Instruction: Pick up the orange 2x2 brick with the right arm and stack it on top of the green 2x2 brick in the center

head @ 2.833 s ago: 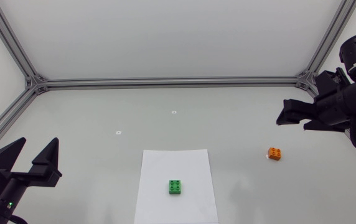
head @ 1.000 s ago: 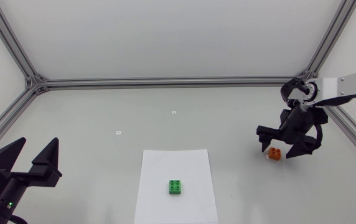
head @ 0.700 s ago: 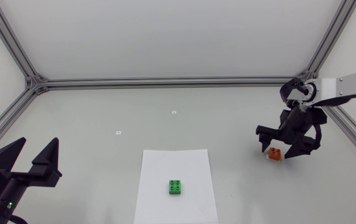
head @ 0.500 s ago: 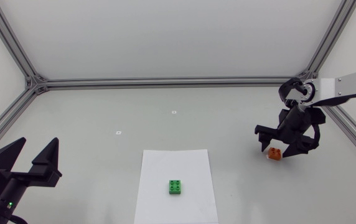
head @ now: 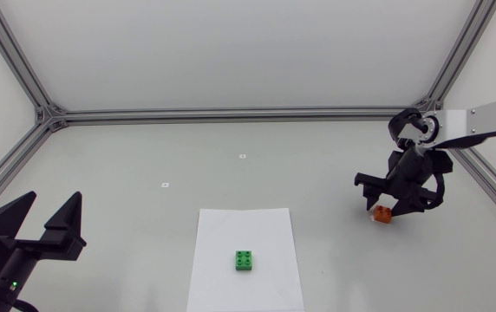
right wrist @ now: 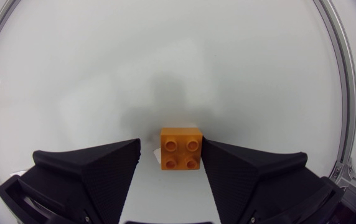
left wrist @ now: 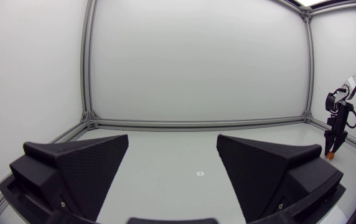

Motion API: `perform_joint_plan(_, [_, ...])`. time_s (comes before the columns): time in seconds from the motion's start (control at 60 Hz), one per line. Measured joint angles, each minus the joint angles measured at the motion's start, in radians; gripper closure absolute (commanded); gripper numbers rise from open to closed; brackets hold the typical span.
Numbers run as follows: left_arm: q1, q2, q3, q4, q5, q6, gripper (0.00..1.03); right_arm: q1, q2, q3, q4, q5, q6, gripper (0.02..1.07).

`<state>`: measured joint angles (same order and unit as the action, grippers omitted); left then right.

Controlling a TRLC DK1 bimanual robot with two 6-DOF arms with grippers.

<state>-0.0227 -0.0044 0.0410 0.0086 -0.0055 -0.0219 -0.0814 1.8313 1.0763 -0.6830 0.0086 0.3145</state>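
Note:
A white corner [right wrist: 157, 155] sticks out from under the orange 2x2 brick [head: 383, 214]. I expect a small white marker to stay behind when I lift the brick.
The orange 2x2 brick [head: 381, 216] lies on the table at the right, studs up. My right gripper [head: 394, 206] hangs over it, open, with one finger on each side of the brick. In the right wrist view the orange brick [right wrist: 180, 148] sits between the fingertips of the right gripper [right wrist: 173, 149], close against one finger and a small gap from the other. The green 2x2 brick [head: 244, 260] rests on a white paper sheet [head: 265, 230] at the centre front. My left gripper [head: 55, 199] stands open at the front left, holding nothing; the left wrist view shows the left gripper [left wrist: 173, 140] with spread fingers.
An aluminium frame rail [head: 231, 113] runs along the back of the table and down both sides. Two small white markers [head: 242, 156] [head: 166, 184] lie on the table behind the sheet. In the left wrist view the right arm [left wrist: 338, 121] stands far off by the side rail.
The right arm came down from high at the right edge onto the orange brick. Over the last second its gripper closed partway around it. The left arm has kept still.

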Motion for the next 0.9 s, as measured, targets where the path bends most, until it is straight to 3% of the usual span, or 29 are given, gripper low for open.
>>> perform_joint_plan(0.45, [0.000,0.000,0.000,0.000,0.000,0.000,0.04,-0.012,0.000,-0.021,0.007,0.000,-0.001,0.44])
perform_joint_plan(0.567, [0.000,0.000,0.000,0.000,0.000,0.000,0.04,-0.012,0.000,-0.025,0.007,0.001,-0.001,0.52])
perform_joint_plan(0.75, [0.000,0.000,0.000,0.000,0.000,0.000,0.04,-0.012,0.000,-0.029,0.008,0.008,-0.004,0.53])
perform_joint_plan(0.9, [0.000,0.000,0.000,0.000,0.000,0.000,0.04,-0.012,0.000,-0.033,0.008,0.016,-0.004,0.60])
